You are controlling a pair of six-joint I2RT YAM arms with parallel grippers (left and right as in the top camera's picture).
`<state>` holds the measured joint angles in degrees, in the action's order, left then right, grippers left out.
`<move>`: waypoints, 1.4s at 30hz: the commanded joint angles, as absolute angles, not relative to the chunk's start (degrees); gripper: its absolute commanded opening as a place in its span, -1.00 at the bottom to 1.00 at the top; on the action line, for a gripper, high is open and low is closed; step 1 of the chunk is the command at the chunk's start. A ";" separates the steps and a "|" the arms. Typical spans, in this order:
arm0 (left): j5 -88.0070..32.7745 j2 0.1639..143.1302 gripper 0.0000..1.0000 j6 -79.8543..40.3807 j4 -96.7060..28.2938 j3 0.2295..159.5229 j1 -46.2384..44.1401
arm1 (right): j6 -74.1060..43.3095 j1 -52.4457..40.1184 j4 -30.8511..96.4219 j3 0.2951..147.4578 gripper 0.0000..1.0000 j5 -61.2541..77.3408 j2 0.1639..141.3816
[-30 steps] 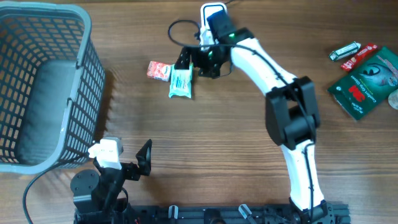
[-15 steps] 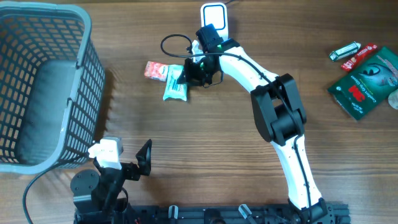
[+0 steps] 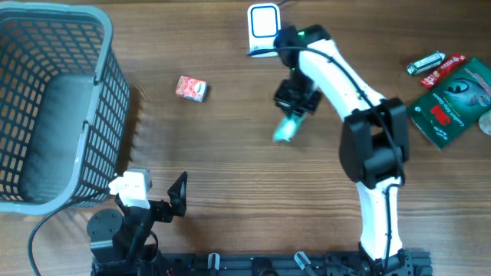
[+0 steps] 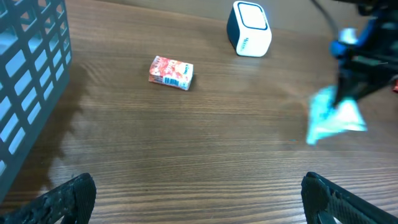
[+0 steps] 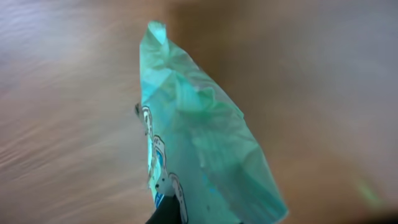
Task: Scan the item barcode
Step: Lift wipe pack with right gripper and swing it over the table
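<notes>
The teal plastic packet (image 3: 287,128) is hanging steeply from my right gripper, away from the scanner. I should turn the packet's broad side flat before I bring it over the white barcode scanner (image 3: 265,22).
The item is a teal plastic packet (image 3: 285,131), hanging above the table with my right gripper (image 3: 296,103) shut on its upper end. In the right wrist view the packet (image 5: 199,143) fills the middle, fairly sharp against a blurred background, and a dark fingertip (image 5: 169,214) shows at its lower edge. The white barcode scanner (image 3: 263,23) stands at the back edge, behind and left of the packet. From the left wrist the packet (image 4: 333,118) and scanner (image 4: 250,28) both show. My left gripper (image 3: 157,196) rests near the front left, open and holding nothing (image 4: 199,194).
A small red box (image 3: 191,88) lies on the wood left of the scanner. A large grey mesh basket (image 3: 107,92) fills the left side. Green packages (image 3: 451,101) and small red and white items (image 3: 434,64) lie at the far right.
My right gripper shut on the teal packet beside the red box, lifted it and carried it right, in front of the scanner. The red box stayed. The left arm has not moved.
</notes>
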<state>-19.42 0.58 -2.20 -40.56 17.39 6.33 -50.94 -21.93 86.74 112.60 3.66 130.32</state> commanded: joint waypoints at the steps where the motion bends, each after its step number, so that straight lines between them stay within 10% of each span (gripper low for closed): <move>1: -19.92 0.38 1.00 -1.30 -40.40 17.15 6.61 | -58.06 -22.63 92.29 112.12 -0.91 6.74 125.93; 16: -19.92 0.38 1.00 -1.30 -40.38 17.15 6.61 | -118.43 -22.52 92.18 112.01 -0.87 31.00 125.93; 42: -19.92 0.38 1.00 -1.30 -40.38 17.15 6.61 | -118.41 -4.10 92.33 93.45 -0.80 54.37 128.07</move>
<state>-19.42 0.56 -2.22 -40.56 17.39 6.33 -117.21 -4.56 91.90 96.23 50.35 127.28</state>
